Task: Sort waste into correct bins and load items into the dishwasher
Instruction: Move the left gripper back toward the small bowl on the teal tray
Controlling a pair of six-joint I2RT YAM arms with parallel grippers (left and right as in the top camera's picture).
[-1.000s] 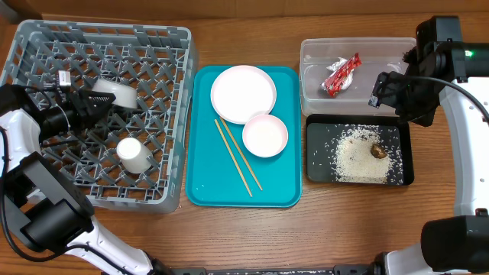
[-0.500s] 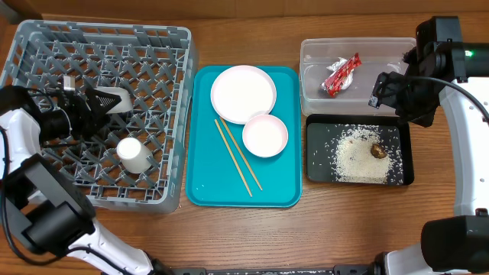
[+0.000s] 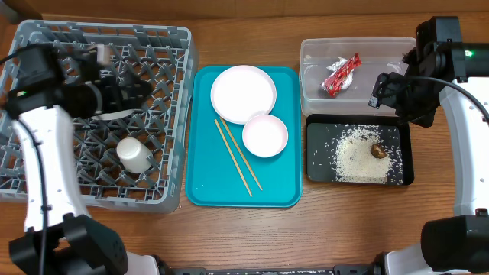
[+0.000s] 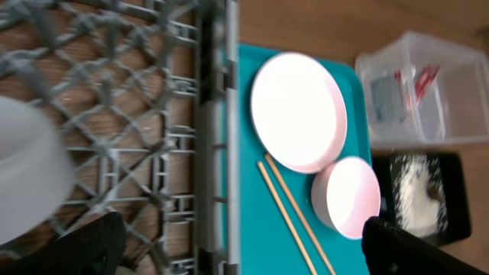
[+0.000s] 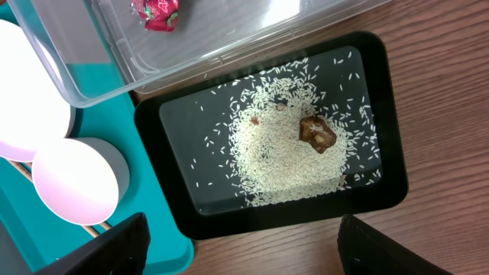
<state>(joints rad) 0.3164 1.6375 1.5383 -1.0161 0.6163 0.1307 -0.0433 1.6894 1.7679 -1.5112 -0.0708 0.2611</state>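
Note:
The pinkish dish's rim (image 3: 286,140) facing the black tray is free of the white plate, so the robot's left gripper should keep going toward that rim (image 3: 285,145) and close there.
The grey dishwasher rack (image 3: 46,191) holds a small white cup (image 3: 134,155) and the grey bowl (image 3: 114,114), half hidden under my left arm. My left gripper (image 3: 130,82) hovers open above the rack with nothing in it; its wrist view shows the bowl (image 4: 23,176) at the left. On the teal tray (image 3: 206,183) lie the white plate (image 3: 243,93), the pinkish dish (image 3: 265,135) and the chopsticks (image 3: 238,156). The clear tub (image 3: 313,99) holds the red wrapper (image 3: 341,74). The black tray (image 3: 317,172) carries rice (image 5: 286,160) and a brown lump (image 5: 316,131). My right gripper (image 3: 384,90) stands open and empty above both bins.
The rack's right wall (image 4: 214,153) runs close beside the teal tray's left edge. Bare wooden table (image 3: 344,221) stretches along the front and to the right of the black tray (image 5: 435,114).
My left gripper opened and let go of the grey bowl in the rack, then rose and swung right toward the teal tray. The right arm stayed still.

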